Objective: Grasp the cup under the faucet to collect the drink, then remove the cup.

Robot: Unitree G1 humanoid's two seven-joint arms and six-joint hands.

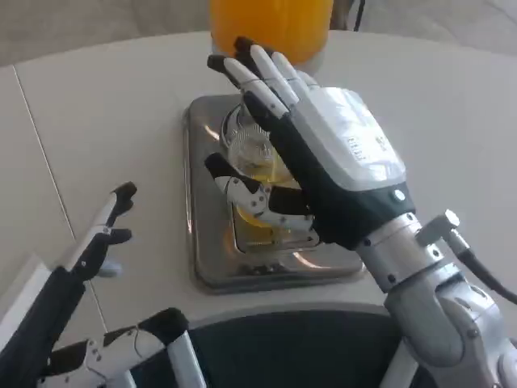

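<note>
A framed panel edge (281,244) can be seen next to the cup's base (260,176), so I expect a slotted grate to be hidden under the cup when I take it away.
A clear cup (252,153) with a little yellow drink in it stands on a steel drip tray (203,242), just below the orange juice dispenser (271,24). My right hand (323,153) reaches over the tray and covers the cup's right side. Its fingers (262,77) stretch straight past the cup toward the dispenser, and its thumb (246,194) lies at the cup's near side. The fingers are not wrapped around the glass. My left hand (97,242) hovers low at the left, off the tray, fingers apart and holding nothing.
The white round table (105,113) extends to the left and right of the tray. A dark curved edge (283,339) of my own body lies along the table's near side.
</note>
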